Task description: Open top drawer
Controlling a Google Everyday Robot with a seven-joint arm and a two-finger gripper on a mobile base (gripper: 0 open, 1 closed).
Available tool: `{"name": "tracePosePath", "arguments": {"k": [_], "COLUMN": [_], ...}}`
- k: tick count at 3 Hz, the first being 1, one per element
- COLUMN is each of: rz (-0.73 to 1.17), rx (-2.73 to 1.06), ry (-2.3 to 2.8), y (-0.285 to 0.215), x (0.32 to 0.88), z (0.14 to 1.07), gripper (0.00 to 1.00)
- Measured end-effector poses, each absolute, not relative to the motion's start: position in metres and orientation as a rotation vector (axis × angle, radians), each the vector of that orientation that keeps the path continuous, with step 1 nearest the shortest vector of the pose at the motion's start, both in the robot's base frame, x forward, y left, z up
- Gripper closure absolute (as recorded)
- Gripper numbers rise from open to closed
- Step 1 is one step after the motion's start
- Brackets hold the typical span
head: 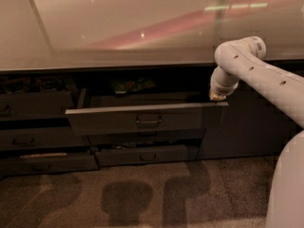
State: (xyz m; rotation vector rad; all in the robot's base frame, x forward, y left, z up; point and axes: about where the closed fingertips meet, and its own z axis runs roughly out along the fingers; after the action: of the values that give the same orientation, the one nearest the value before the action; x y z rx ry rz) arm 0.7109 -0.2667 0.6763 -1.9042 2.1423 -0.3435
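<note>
Next, I back off, rise and reach inside behind the drawer's front [195,99], farther from the corner, because my gripper meets only the end corner of the top drawer's front [226,103].
The top drawer [118,120] is a long, shallow dark grey drawer under the countertop. It stands pulled out, with a small loop handle [148,121] at the centre of its front. A grey side wall shows at its left end. Some greenish items lie in the dark at its back. My gripper [217,97] hangs from the white arm at the drawer's right end, right at the top edge of the front's right corner. The white wrist covers most of the gripper.
The pale countertop [118,37] runs across the whole view above the drawers. Narrower drawer fronts [33,103] stack at the left, partly open. Lower drawers [147,155] sit under the top one. A tall dark cabinet door [242,127] stands at the right. My white body [287,194] fills the lower right.
</note>
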Motion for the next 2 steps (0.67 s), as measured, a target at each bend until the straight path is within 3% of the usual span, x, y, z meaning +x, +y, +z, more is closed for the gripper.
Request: {"name": "tracePosePath", "arguments": {"k": [1, 2], "rz": [-0.372, -0.312], "rx": [-1.810, -1.815], "ry": [2.103, 2.135], "y": [-0.275, -0.298], "x": [0.685, 0.612], "z": [0.705, 0.678], "gripper": [1.00, 1.00]}}
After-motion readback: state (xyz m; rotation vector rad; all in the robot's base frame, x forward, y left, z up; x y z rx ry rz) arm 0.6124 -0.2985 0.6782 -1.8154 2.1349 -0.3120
